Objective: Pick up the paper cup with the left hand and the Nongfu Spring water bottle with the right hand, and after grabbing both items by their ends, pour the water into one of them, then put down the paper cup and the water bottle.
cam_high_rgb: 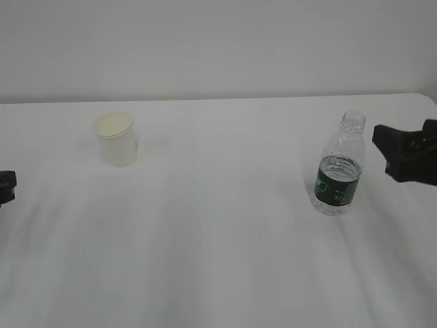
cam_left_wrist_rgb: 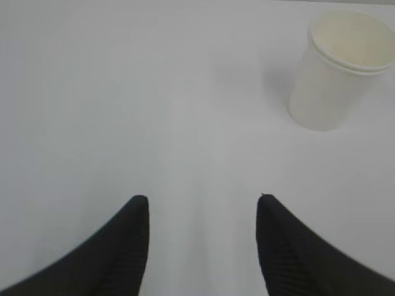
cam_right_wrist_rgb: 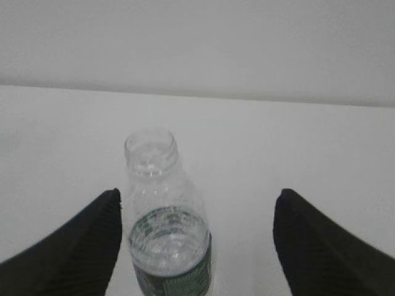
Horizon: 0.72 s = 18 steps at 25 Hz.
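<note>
I need to turn the left gripper toward the paper cup (cam_high_rgb: 117, 142) before I reach forward, because the paper cup is off to one side of my left gripper's opening (cam_left_wrist_rgb: 203, 246).
The paper cup (cam_high_rgb: 116, 140) stands upright and empty at the back left of the white table (cam_high_rgb: 218, 260). In the left wrist view the paper cup (cam_left_wrist_rgb: 336, 68) is ahead and to the right of my left gripper (cam_left_wrist_rgb: 202, 203), which is open with only bare table between its fingers. Only a tip of the left gripper (cam_high_rgb: 7, 186) shows at the left edge. The uncapped green-labelled C'estbon water bottle (cam_high_rgb: 338, 167) stands upright, partly filled with water (cam_right_wrist_rgb: 166, 243). My right gripper (cam_right_wrist_rgb: 199, 196) is open near the bottle (cam_right_wrist_rgb: 166, 222), whose side is close to the left finger (cam_right_wrist_rgb: 99, 234). The right gripper (cam_high_rgb: 384, 152) sits just right of the bottle.
The table's far edge meets a plain pale wall (cam_high_rgb: 218, 48). Its right back corner (cam_high_rgb: 427, 99) lies just behind the right gripper. Nothing else stands on the table.
</note>
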Available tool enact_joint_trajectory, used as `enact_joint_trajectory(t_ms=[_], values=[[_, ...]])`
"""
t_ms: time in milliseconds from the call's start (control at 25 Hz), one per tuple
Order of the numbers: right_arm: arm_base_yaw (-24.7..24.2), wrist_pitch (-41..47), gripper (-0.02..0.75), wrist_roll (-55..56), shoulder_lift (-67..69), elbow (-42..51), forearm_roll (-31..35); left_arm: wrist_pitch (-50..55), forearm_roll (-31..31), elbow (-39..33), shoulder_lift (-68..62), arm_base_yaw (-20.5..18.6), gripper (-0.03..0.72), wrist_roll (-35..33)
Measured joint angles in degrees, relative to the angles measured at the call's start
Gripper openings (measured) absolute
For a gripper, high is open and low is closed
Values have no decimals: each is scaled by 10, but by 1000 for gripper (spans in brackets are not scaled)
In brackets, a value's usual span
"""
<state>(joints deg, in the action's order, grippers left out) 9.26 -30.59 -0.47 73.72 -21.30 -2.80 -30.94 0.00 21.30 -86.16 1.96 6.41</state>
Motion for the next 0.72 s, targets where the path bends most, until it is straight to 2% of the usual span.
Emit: enact_joint_trajectory(t_ms=[160, 360, 480, 720], values=[[0, -80, 574, 8, 37, 50, -27, -131, 52, -68, -24, 0, 392, 30], [0, -240, 574, 9, 92, 107, -57, -316, 131, -160, -65, 0, 389, 29], [0, -323, 574, 9, 120, 141, -60, -335, 142, -196, -80, 0, 389, 15], [0, -341, 574, 9, 155, 169, -64, -345, 164, -203, -86, 0, 389, 10]])
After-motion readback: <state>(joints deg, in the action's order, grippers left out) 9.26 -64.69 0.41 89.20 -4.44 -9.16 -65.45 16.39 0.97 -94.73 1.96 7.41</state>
